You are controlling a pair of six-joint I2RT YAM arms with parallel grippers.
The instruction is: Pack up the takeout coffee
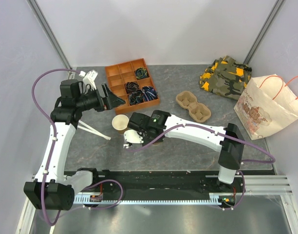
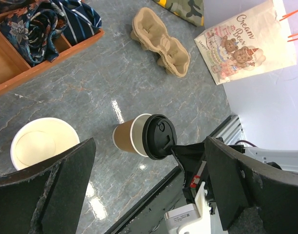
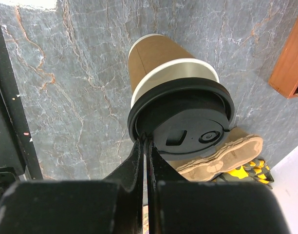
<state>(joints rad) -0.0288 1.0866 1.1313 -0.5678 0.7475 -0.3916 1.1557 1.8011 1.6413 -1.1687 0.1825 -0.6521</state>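
Observation:
The black lid is crooked on the coffee cup's rim [image 3: 174, 71]. My right gripper should lower it and let it go before both grippers press down on the lid's top [image 3: 190, 127].
The takeout coffee [image 3: 176, 92] is a tan paper cup with a black lid [image 2: 158, 136]. It is beside a lidless tan cup [image 2: 42, 141] near the table's front. My right gripper [image 3: 145, 139] is shut, its two thin fingertips pinching the rim of the lid. In the top view the right wrist hides most of the coffee. My left gripper [image 2: 149, 141] hangs wide open above both cups, holding nothing, and sits next to the wooden organiser [image 1: 132, 83]. The brown pulp carrier [image 1: 193, 107] lies to the right with nothing in its pockets.
A printed paper bag [image 1: 268, 107] lies at the right edge. A camouflage cloth [image 1: 226, 75] sits at the back right. The organiser holds folded dark fabrics [image 2: 56, 22]. Two white sticks [image 1: 95, 130] lie by the left arm. The black rail [image 1: 154, 178] runs along the near edge.

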